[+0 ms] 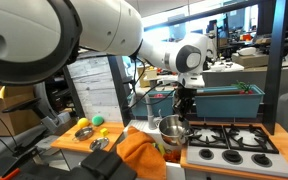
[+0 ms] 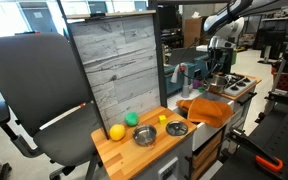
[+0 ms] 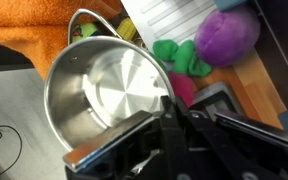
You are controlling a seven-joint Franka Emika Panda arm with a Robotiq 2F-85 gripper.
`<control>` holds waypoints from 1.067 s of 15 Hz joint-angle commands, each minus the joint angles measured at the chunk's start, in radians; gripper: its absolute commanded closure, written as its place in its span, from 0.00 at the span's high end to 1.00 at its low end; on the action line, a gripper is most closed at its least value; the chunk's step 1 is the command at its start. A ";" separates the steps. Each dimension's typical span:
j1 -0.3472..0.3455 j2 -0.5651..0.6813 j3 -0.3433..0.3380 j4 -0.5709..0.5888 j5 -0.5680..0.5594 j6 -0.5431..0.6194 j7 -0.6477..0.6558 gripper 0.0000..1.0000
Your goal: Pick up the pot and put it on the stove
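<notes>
My gripper is holding the pot, and the pot hangs tilted off the stove's corner beside the orange cloth. It should lift the pot over the back burner and lower it still tilted, then let go so that the pot settles level.
The pot is small, round and shiny silver. It hangs just off the near-left corner of the stove, over the sink beside an orange cloth. My gripper comes down from above, shut on the pot's rim on the stove side. In the wrist view the pot's reflective inside fills the left, and my fingers pinch its right rim. The stove is white with black grates and also shows in an exterior view. My gripper is small and far there, but the pot is plain to see.
A large teal bin stands behind the stove. A wooden counter holds a yellow ball, a green ball and a small metal container and a metal lid. Purple and green toys lie beside the pot.
</notes>
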 commanded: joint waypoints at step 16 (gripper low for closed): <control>-0.102 -0.012 0.051 0.058 0.024 0.253 0.336 0.02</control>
